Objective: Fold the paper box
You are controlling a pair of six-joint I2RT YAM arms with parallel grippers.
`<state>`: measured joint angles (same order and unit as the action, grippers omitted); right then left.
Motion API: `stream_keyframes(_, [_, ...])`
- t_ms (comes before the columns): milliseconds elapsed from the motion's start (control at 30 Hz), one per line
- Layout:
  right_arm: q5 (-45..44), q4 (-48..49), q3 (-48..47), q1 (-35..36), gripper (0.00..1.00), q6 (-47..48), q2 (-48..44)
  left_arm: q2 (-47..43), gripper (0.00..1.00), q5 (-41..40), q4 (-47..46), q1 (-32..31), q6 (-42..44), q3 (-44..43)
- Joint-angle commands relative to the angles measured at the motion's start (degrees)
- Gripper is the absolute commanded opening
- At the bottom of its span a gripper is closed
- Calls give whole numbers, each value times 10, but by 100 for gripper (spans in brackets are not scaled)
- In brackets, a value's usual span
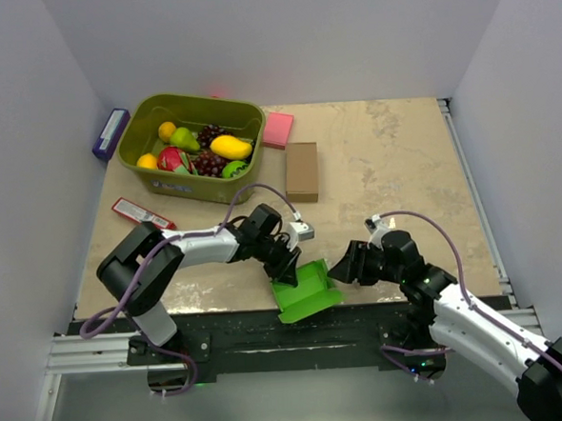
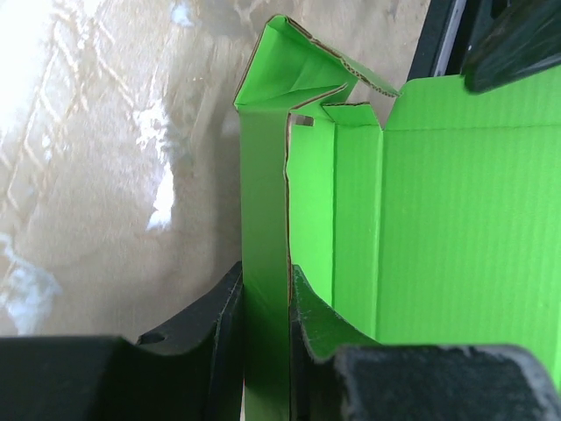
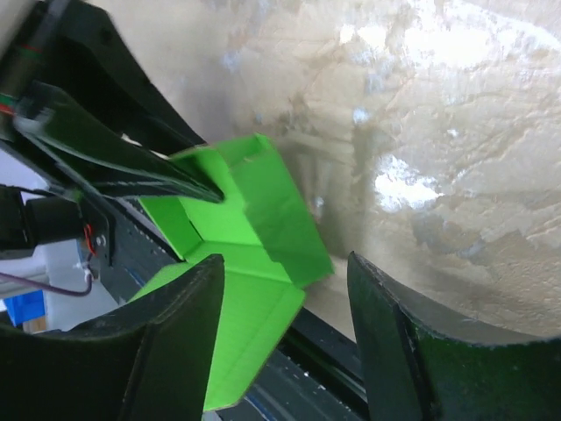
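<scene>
The end's top is wide open at the box's corner. My right gripper should pinch the end shut while my left gripper holds the side of the box.
The paper box is bright green card, partly folded, with walls standing up at the table's near edge. My left gripper is shut on one upright side wall of it. In the left wrist view that wall runs straight up between the jaws of the left gripper, and the box's green inside fills the right half. My right gripper stands open just right of the box. In the right wrist view the right gripper has a corner of the box between its spread fingers, touching neither.
A green basket of toy fruit stands at the back left. Beside it are a pink pad and a brown cardboard box. A red packet lies at the left and a purple item leans on the wall. The black front rail runs under the paper box.
</scene>
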<state>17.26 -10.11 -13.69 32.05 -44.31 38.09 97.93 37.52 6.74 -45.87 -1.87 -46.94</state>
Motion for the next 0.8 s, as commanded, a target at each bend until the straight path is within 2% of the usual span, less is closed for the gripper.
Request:
stream_keyframes(0, [55, 98, 32, -3, 60, -22, 7, -37, 4, -90, 13, 3, 36, 27])
stream_keyframes(200, [62, 198, 53, -3, 62, -26, 25, -58, 4, -111, 12, -4, 43, 33])
stream_keyframes(467, [31, 274, 48, -4, 63, 4, 155, -70, 3, -147, 26, -25, 55, 34])
stream_keyframes(633, [51, 348, 82, -4, 64, -8, 165, -72, 3, -154, 27, -28, 56, 38])
stream_keyframes(767, [94, 403, 86, -4, 56, 8, 177, -62, 3, -152, 30, -29, 57, 31])
